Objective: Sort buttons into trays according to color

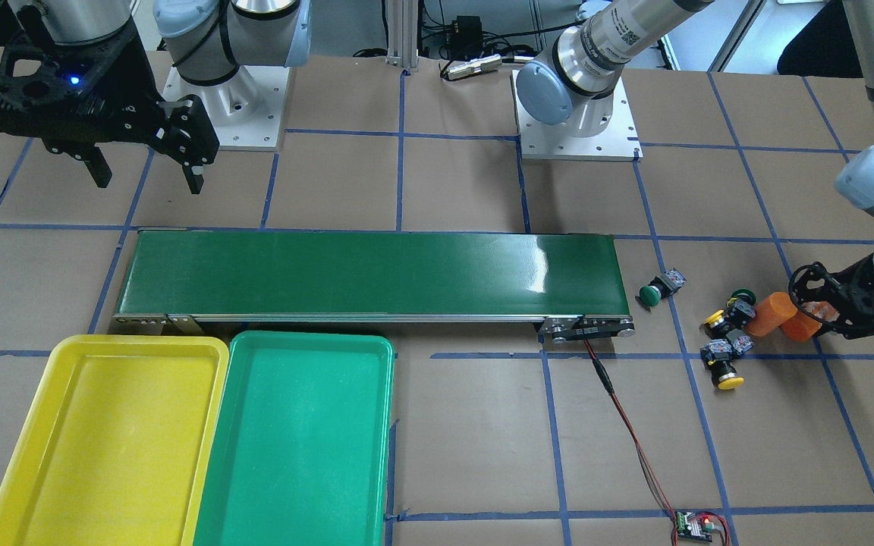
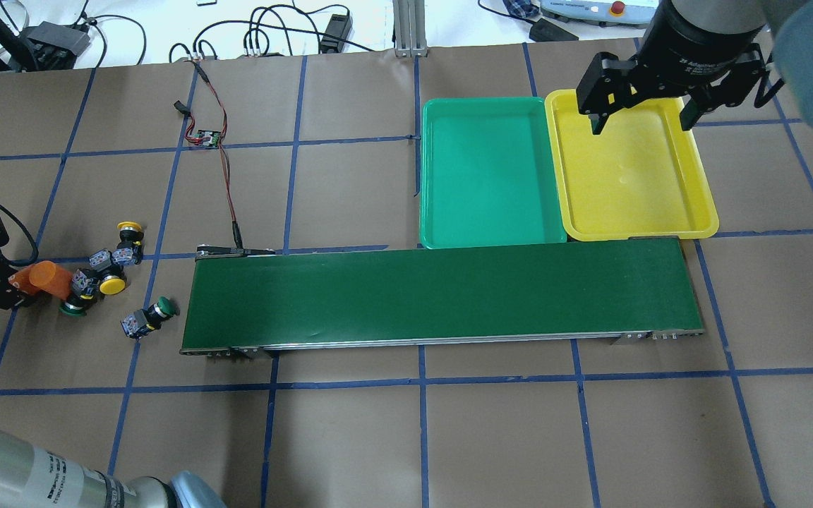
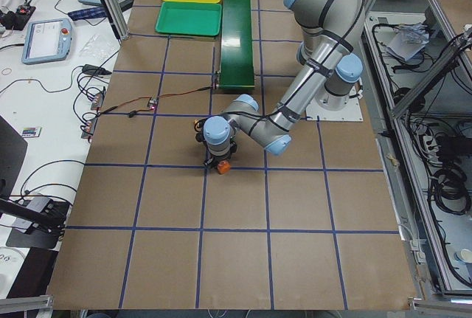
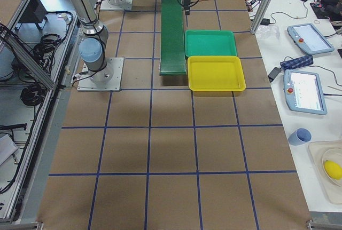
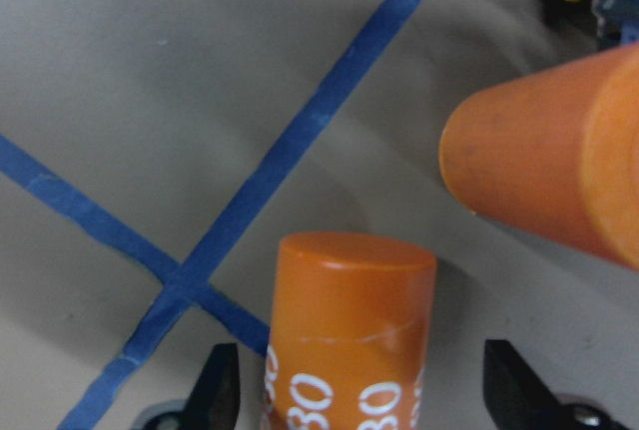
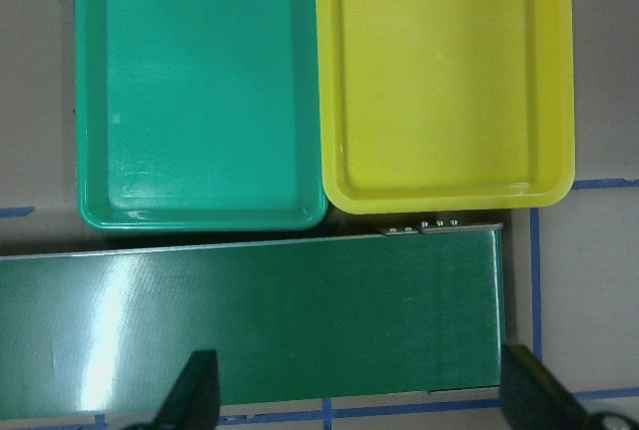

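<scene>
I expect the orange cylinder to move along toward the trays when I put it on the conveyor belt, because red wires run from the controller board to the belt.
Four buttons lie on the table past the belt's end. One green button lies alone. The second green button and two yellow buttons cluster beside two orange cylinders. My left gripper is low and open, with the cylinder printed 80 between its fingers and gaps on both sides. My right gripper is open and empty, high over the yellow tray. The green tray lies beside it. Both trays are bare.
The long dark-green conveyor belt runs between the buttons and the trays. A small controller board with red wires lies on the table near the belt's button end. Blue tape lines grid the brown table.
</scene>
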Controlling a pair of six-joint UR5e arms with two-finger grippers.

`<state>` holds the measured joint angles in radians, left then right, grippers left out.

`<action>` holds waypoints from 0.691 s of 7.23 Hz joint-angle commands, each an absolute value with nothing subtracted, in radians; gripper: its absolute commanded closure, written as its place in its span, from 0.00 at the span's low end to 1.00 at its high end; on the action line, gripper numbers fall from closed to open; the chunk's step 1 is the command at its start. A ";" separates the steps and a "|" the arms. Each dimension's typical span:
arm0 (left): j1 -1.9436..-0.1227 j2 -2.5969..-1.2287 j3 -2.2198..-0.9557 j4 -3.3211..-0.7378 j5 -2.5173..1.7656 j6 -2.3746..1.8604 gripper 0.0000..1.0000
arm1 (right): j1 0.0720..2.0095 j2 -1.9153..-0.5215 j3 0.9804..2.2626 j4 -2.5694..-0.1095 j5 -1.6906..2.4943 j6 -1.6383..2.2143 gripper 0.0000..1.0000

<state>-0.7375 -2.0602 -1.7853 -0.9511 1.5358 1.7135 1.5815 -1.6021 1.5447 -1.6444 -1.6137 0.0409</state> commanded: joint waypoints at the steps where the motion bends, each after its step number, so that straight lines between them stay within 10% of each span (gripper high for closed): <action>1: -0.738 -2.039 -1.770 -0.951 1.539 1.706 0.96 | 1.582 -1.601 1.545 -1.644 -1.614 0.040 0.00; 5: -0.894 -1.846 -1.675 -1.179 1.600 1.718 1.00 | 1.582 -1.601 1.545 -1.644 -1.614 0.040 0.00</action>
<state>-0.8473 -1.9172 -1.7076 -1.0769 1.5953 1.7086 1.5815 -1.6014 1.5447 -1.6444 -1.6137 0.0405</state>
